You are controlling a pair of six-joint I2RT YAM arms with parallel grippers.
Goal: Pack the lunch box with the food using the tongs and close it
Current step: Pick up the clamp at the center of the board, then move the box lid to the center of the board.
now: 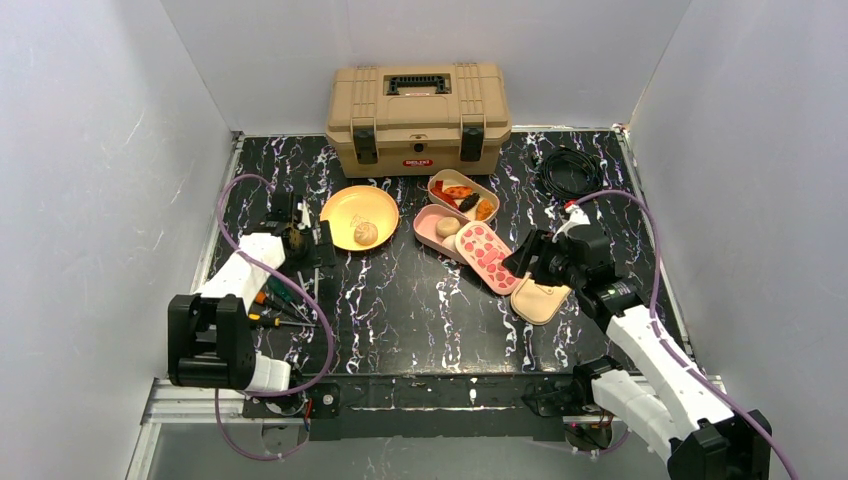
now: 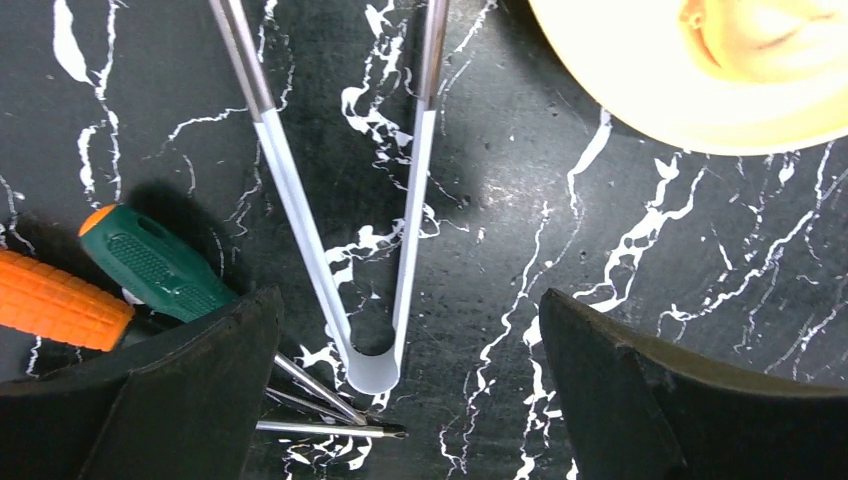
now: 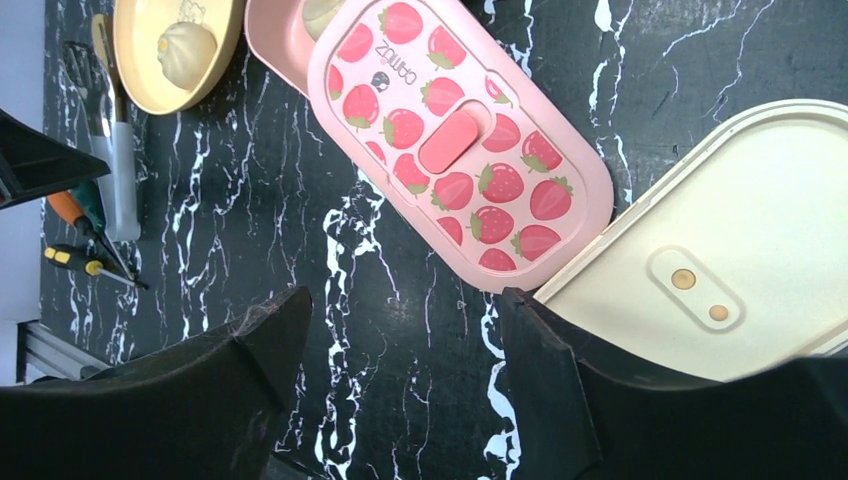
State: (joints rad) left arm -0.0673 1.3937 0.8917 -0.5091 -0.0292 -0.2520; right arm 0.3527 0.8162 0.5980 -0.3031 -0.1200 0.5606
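A bun is still on the yellow plate, so next my left gripper picks up the tongs while my right gripper takes the strawberry-print lid off the pink tray.
The tongs lie flat on the table, their white bend between the spread fingers of my left gripper, which is open and holds nothing. Beside them a yellow plate carries one round bun. The lunch box stands as two open trays: the pink tray holds a pale round piece, and the tan tray holds orange-red chunks and a dark brown piece. A strawberry-print lid rests partly over the pink tray. My right gripper hovers open just short of that lid.
A cream lid lies on the table at my right gripper's right finger. Screwdrivers lie left of the tongs. A tan toolbox stands at the back, and a black cable coil lies at the back right.
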